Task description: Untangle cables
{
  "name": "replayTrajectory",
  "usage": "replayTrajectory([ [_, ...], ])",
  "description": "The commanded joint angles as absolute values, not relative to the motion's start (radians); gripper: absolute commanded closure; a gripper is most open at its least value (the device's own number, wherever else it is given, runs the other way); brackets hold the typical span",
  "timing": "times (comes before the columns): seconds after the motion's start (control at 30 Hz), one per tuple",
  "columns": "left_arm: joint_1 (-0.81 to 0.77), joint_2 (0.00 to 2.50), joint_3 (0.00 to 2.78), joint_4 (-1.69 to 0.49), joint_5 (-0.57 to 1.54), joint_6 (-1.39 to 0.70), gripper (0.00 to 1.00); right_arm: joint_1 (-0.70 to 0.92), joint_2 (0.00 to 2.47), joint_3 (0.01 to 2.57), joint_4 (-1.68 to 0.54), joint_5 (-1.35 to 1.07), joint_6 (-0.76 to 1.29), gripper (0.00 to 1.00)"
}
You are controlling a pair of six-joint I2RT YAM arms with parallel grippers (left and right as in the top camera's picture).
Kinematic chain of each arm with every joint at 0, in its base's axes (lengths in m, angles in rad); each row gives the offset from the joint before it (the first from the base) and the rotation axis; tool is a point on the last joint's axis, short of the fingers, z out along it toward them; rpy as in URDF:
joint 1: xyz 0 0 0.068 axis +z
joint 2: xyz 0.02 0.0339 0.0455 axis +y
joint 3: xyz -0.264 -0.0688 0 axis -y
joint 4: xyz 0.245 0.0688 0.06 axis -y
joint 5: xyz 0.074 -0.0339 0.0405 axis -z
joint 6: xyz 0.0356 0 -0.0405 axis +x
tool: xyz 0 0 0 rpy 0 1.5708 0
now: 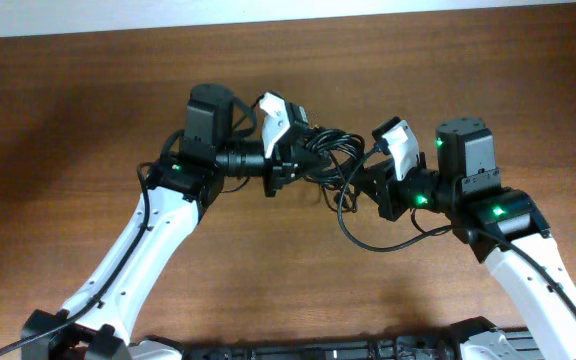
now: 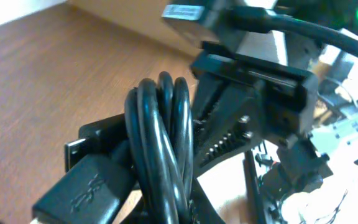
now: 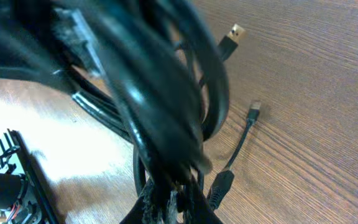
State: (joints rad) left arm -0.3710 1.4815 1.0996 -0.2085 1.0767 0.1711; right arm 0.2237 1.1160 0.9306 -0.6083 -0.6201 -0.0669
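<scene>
The clump of cables (image 1: 336, 160) is bunched up with both my grippers closed on it, so my left gripper should pull back with the clump while my right gripper opens.
The cables (image 1: 330, 152) are a clump of thin black cords held above the table between my two grippers. My left gripper (image 1: 290, 162) is shut on the clump's left side. My right gripper (image 1: 370, 182) is shut on its right side. A loose loop (image 1: 368, 238) hangs down toward the table. In the left wrist view the cables (image 2: 160, 143) loop close to the camera with a USB plug (image 2: 82, 190), and the right gripper (image 2: 253, 93) faces them. In the right wrist view my fingers (image 3: 178, 202) pinch the blurred cables (image 3: 160, 106). Plug ends (image 3: 231, 34) (image 3: 254, 112) stick out from the clump.
The brown wooden table (image 1: 88, 90) lies under both arms. The arms' bases and their thicker black wires (image 1: 298, 348) run along the front edge. A black rack-like part (image 3: 17, 168) shows at the lower left of the right wrist view.
</scene>
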Motion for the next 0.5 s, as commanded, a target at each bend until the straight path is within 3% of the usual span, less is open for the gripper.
replayTrajectory([
  [0.0, -0.344, 1.472, 1.114, -0.207, 0.908, -0.044, 1.0, 0.221, 1.11, 0.947, -0.606, -0.589, -0.045, 0.96],
  [0.1, -0.331, 1.472, 1.114, -0.228, 0.899, -0.068, 1.0, 0.221, 1.11, 0.947, -0.606, -0.504, 0.043, 0.94],
  [0.23, -0.333, 1.472, 1.114, -0.272, 0.928, -0.025, 1.0, 0.221, 1.11, 0.947, -0.605, -0.539, 0.028, 0.46],
  [0.37, -0.334, 1.472, 1.114, -0.306, 0.997, 0.051, 1.0, 0.221, 1.11, 0.947, -0.605, -0.561, 0.023, 0.34],
  [0.47, -0.342, 1.472, 1.114, -0.305, 1.069, 0.062, 1.0, 0.222, 1.11, 0.947, -0.582, -0.585, 0.023, 0.33],
])
